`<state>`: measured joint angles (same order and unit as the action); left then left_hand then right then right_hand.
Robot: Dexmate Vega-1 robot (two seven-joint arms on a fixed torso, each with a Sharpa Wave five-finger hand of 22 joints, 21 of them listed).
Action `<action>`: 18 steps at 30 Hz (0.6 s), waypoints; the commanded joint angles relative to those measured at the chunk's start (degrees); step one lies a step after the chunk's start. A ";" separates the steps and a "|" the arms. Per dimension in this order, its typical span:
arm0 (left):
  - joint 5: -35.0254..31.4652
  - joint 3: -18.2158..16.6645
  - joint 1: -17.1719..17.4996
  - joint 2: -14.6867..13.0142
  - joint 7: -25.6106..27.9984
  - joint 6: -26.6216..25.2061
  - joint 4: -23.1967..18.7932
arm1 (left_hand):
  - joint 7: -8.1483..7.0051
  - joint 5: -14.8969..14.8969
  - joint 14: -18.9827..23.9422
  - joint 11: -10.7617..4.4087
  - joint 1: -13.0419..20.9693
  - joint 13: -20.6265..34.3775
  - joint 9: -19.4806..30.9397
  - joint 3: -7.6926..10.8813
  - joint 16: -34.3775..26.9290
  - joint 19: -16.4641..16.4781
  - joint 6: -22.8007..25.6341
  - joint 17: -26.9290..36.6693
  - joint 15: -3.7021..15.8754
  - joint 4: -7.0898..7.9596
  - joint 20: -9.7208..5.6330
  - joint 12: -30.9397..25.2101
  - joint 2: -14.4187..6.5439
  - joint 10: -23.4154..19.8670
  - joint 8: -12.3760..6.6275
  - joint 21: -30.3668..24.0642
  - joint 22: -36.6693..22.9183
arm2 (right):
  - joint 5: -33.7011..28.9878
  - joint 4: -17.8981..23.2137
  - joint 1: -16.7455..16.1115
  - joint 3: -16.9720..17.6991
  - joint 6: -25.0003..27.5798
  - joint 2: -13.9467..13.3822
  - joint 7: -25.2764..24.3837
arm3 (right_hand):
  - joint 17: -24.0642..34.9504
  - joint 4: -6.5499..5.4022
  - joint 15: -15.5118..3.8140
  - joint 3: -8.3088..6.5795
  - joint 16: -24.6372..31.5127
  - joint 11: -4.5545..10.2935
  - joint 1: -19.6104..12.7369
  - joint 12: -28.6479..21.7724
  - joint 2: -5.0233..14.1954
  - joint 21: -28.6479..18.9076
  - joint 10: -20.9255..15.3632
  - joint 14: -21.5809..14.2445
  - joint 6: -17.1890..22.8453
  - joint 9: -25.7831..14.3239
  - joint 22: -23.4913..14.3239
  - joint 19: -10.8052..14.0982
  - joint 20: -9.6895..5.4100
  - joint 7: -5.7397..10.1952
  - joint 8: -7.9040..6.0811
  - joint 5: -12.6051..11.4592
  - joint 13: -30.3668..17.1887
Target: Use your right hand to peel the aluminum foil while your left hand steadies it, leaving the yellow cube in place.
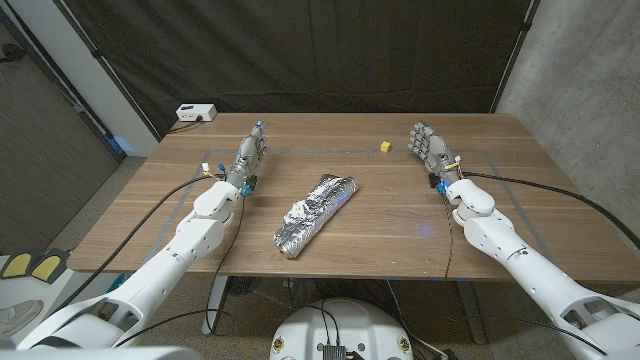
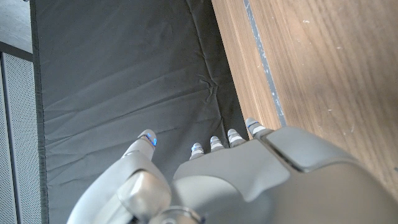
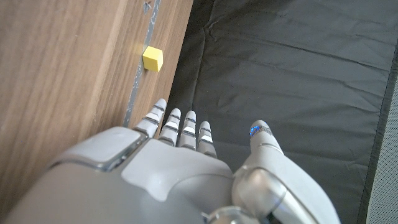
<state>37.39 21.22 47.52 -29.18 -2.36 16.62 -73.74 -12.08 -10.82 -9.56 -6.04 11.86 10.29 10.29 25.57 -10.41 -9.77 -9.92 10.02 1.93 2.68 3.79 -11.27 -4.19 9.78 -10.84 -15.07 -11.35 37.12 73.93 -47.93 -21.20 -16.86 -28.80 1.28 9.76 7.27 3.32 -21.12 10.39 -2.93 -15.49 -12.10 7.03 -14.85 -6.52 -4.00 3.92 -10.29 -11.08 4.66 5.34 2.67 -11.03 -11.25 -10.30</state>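
Observation:
A ragged edge (image 1: 295, 212) sticks out along the roll of aluminum foil (image 1: 318, 216). The foil will roll out into a wide, wrinkled sheet when I pull it.
A crumpled roll of aluminum foil (image 1: 314, 212) lies slantwise on the middle of the wooden table (image 1: 400, 215). A small yellow cube (image 1: 384, 148) sits bare toward the far edge, to the left of my right hand (image 1: 431, 150); the right wrist view shows this yellow cube (image 3: 152, 58) just beyond my right hand (image 3: 180, 168), whose fingers are straight and empty. My left hand (image 1: 251, 155) stands open at the far left of the table, well apart from the foil. In the left wrist view my left hand (image 2: 249, 174) holds nothing, its fingers extended.
A white power strip (image 1: 196, 113) lies at the table's far left corner. Black curtain (image 1: 330, 50) hangs behind the table. Thin tape lines (image 1: 470, 152) mark a rectangle on the tabletop. Cables run along both forearms.

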 commanded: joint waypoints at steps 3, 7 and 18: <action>0.03 0.10 -0.82 0.15 -0.95 0.27 1.04 | -0.56 -0.39 -6.21 -0.23 0.23 0.11 0.21 0.33 -0.39 -3.68 -7.81 0.31 0.26 0.09 0.46 -0.09 -0.10 3.48 -0.15 -0.34 -0.24 | -0.88 0.20 0.12 -0.08 -0.29 0.30 -1.44 | 0.23 0.01 0.30 -0.45 0.33 -0.16 -0.56 -0.49 0.02 -0.24 -0.87 -0.79 0.74 -0.12 -0.23 -0.06 0.20 0.00 -0.26 -0.25 -0.27; 0.31 0.03 -0.62 -0.05 -1.19 0.01 0.86 | -0.55 -0.40 -5.90 -0.13 0.16 0.13 0.22 0.27 -0.49 -3.41 -7.81 0.35 -0.10 0.18 0.87 -0.08 -0.12 3.53 -0.15 -0.45 -0.26 | -0.86 0.33 0.07 -0.03 -0.24 0.30 -1.59 | 0.23 0.04 0.23 -0.47 0.34 -0.28 -0.62 -0.51 0.04 -0.22 -0.98 -0.88 0.83 -0.12 -0.24 -0.01 0.17 -0.01 -0.25 -0.26 -0.27; -0.28 -0.03 -0.19 -0.71 -0.78 0.15 -0.16 | -0.53 -0.41 -5.29 0.22 0.04 0.18 0.25 0.15 -0.65 -2.66 -7.56 0.41 -0.40 0.33 1.29 -0.09 -0.13 3.55 -0.24 -0.76 -0.32 | -0.79 0.36 -0.09 -0.14 -0.33 0.42 -1.42 | 0.24 0.08 0.33 -0.48 0.32 -0.52 -0.74 -0.51 0.06 -0.16 -1.14 -1.01 0.95 -0.13 -0.25 0.05 0.15 -0.08 -0.20 -0.28 -0.28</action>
<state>37.52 21.29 46.98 -29.34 -3.38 16.69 -73.06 -12.07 -11.03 -9.86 -6.04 11.85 10.28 10.28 25.56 -10.63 -9.84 -9.93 10.28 1.63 2.68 4.94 -11.27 -4.19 9.77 -10.84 -15.51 -11.58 36.44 74.15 -47.85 -21.25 -17.03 -28.53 -0.03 9.75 7.26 3.49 -21.12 10.39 -3.54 -15.48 -12.10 7.03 -14.82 -7.13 -4.44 4.62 -10.28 -11.08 4.66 5.33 2.76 -11.03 -11.25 -10.30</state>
